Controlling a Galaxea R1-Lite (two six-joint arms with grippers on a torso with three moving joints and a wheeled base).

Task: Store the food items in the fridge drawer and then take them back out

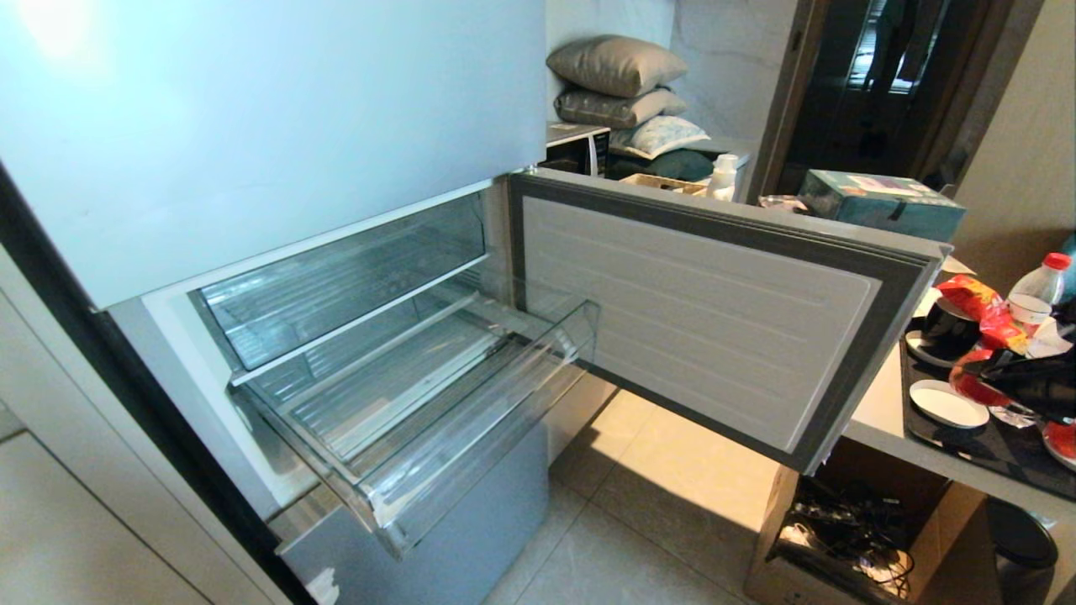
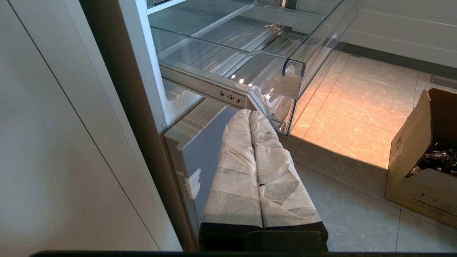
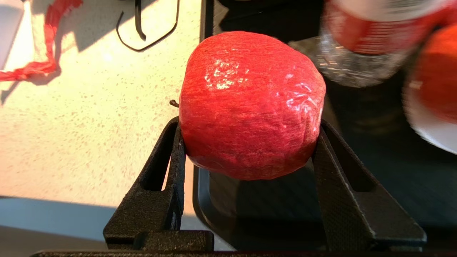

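The white saucer (image 1: 948, 405) is empty and open close to the red food item (image 1: 971, 379), so the robot's right gripper goes on lowering the food item until it touches the saucer, then lets go.
My right gripper (image 3: 250, 125) is shut on a round red food item (image 3: 250, 103), its black fingers pressing both sides. It holds the item over the corner of a black tray (image 3: 375, 192) on the counter, at the far right of the head view (image 1: 975, 388). A second red food item (image 1: 1061, 439) lies on a white plate further right. The clear fridge drawer (image 1: 471, 420) is pulled out with nothing in it. My left gripper (image 2: 250, 114) is parked low beside the fridge, just under the drawer's corner (image 2: 285, 82), its white-wrapped fingers shut on nothing.
The fridge door (image 1: 698, 311) stands swung open between the drawer and the counter (image 1: 878, 412). On the tray are a white saucer (image 1: 948, 403), a black cup (image 1: 946, 332), a red snack bag (image 1: 975, 302) and a bottle (image 1: 1038, 290). A cardboard box (image 1: 849, 521) sits on the floor under the counter.
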